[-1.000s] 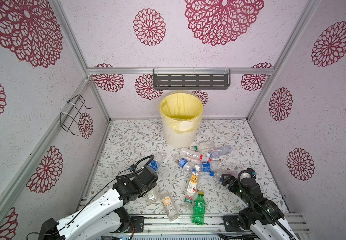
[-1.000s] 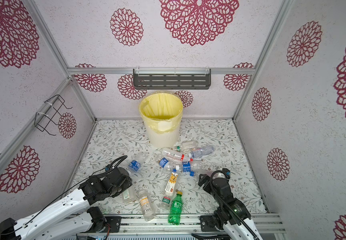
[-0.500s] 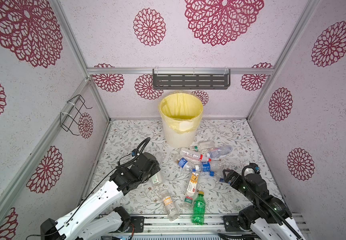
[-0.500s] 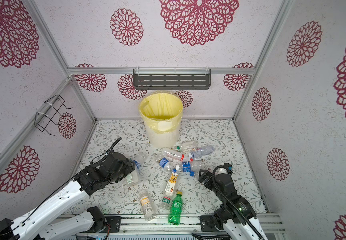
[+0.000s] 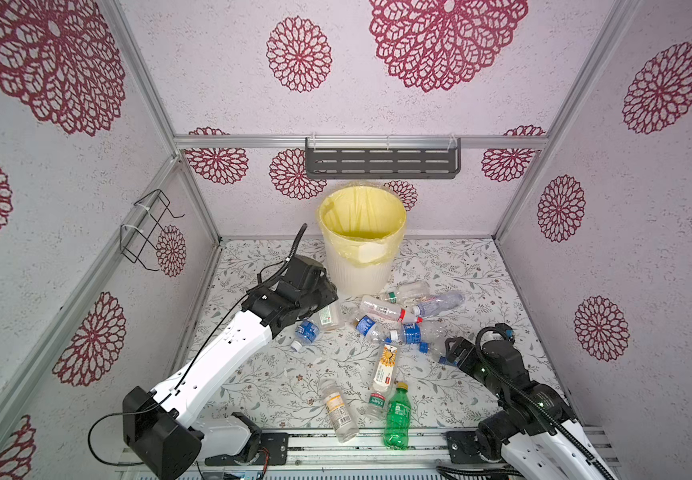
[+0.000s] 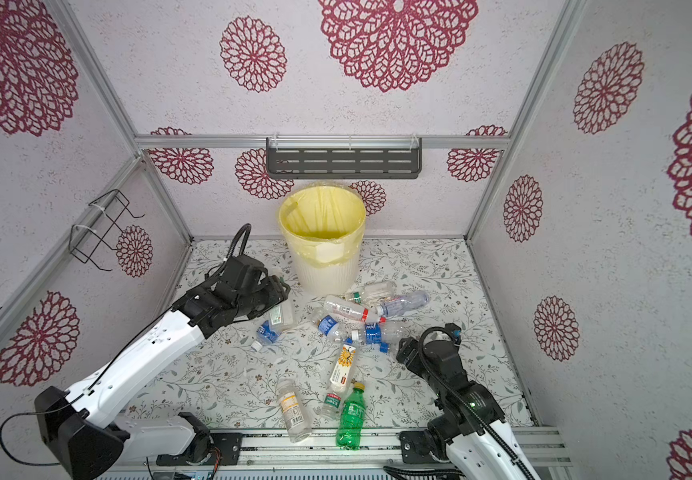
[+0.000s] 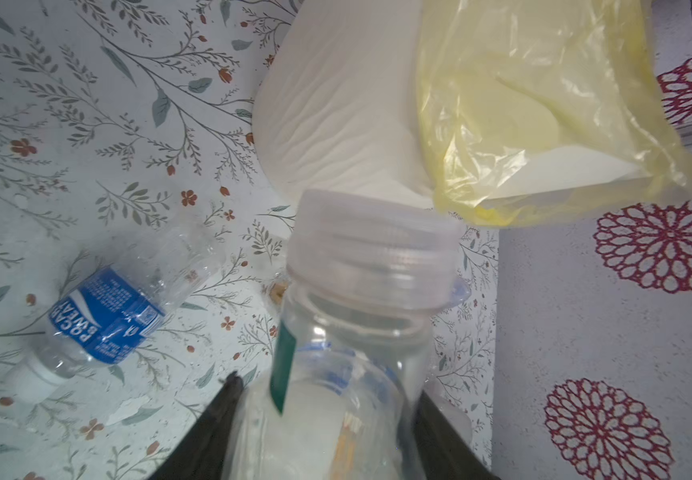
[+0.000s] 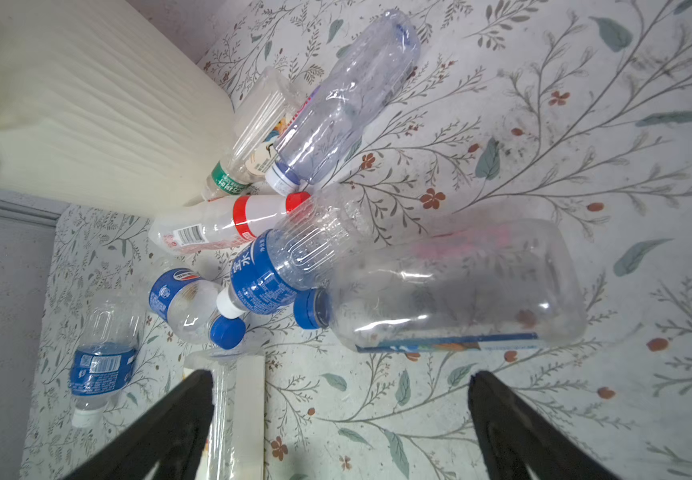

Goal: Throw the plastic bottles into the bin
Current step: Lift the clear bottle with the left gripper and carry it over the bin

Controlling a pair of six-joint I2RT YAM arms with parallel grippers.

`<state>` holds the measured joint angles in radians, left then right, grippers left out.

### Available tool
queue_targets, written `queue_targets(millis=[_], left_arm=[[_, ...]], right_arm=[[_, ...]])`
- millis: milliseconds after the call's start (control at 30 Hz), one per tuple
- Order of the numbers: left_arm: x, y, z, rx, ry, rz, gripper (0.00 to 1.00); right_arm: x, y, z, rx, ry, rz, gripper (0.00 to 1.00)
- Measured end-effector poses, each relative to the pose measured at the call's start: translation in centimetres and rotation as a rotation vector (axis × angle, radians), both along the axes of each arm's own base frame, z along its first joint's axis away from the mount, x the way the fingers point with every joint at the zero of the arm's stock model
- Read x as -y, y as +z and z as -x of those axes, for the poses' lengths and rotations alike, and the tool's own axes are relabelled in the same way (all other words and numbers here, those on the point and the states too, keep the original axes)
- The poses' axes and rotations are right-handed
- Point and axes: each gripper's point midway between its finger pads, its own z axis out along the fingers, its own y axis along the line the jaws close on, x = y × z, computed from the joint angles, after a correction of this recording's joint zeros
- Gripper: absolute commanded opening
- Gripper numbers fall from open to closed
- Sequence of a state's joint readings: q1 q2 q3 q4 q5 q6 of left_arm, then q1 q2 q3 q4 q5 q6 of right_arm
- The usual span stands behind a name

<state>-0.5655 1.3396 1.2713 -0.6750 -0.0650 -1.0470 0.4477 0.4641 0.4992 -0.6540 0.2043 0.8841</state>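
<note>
The clear bottle is free of the blue-labelled bottle, so my left gripper should keep lifting it past the yellow rim and let go over the bin's opening.
My left gripper is shut on a clear bottle with a wide translucent cap. The bottle hangs above the floor just left of the bin's base. The bin is cream, ribbed and lined with a yellow bag. It stands at the back. Several plastic bottles lie in a heap in front of it. My right gripper is open and empty, low beside a large clear blue-capped bottle.
A blue-labelled bottle lies below my left gripper. A green bottle, an orange-labelled one and a sunflower-labelled one lie near the front rail. A grey shelf hangs on the back wall and a wire rack on the left wall.
My left arm has lifted the clear bottle off the floor and carried it back and right, toward the bin. My right gripper has stayed open in nearly the same place.
</note>
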Motion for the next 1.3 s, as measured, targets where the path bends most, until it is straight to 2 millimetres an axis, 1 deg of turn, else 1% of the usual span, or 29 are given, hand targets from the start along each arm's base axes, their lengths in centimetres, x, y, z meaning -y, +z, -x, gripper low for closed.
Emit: queue_targets(millis=[100, 167, 333, 500, 633, 700, 833, 967, 1100, 1200, 1300], left_arm=[[0.6, 1.0, -1.7, 0.018, -0.023, 0.028, 0.37], [1.0, 2.0, -2.7, 0.040, -0.037, 0.047, 0.37], [1.7, 4.6, -4.0, 0.097, -0.077, 0.094, 0.37], [1.0, 7.0, -5.7, 0.152, -0.085, 0.133, 0.39], [0.4, 9.0, -6.4, 0.210, -0.100, 0.142, 0.40], [0.3, 10.2, -6.7, 0.241, -0.112, 0.153, 0.40], [0.2, 12.5, -7.3, 0.312, -0.138, 0.203, 0.40], [-0.7, 14.7, -7.7, 0.395, -0.132, 0.236, 0.41], [-1.7, 16.6, -6.7, 0.490, -0.123, 0.266, 0.42], [-1.9, 17.8, -5.9, 0.540, -0.130, 0.290, 0.42], [-1.9, 18.4, -5.8, 0.562, -0.131, 0.308, 0.42]], right_arm=[[0.3, -0.1, -0.4, 0.001, -0.018, 0.021, 0.99], [0.0, -0.1, -1.0, 0.004, -0.004, 0.034, 0.99], [-1.0, -0.8, -2.3, -0.022, 0.032, 0.055, 0.99], [-1.5, -0.8, -3.3, -0.029, 0.034, 0.058, 0.99], [-1.9, 0.1, -4.1, 0.017, 0.028, 0.031, 0.99], [-2.1, 0.4, -4.5, 0.032, 0.026, 0.022, 0.99], [-2.2, 0.3, -4.9, 0.033, 0.022, 0.024, 0.99], [-2.1, 0.5, -5.0, 0.042, 0.011, 0.017, 0.99], [-2.0, 0.9, -5.0, 0.058, -0.003, 0.005, 0.99], [-1.9, 1.3, -4.9, 0.071, -0.009, -0.002, 0.99], [-1.8, 1.4, -4.9, 0.077, -0.011, -0.003, 0.99]])
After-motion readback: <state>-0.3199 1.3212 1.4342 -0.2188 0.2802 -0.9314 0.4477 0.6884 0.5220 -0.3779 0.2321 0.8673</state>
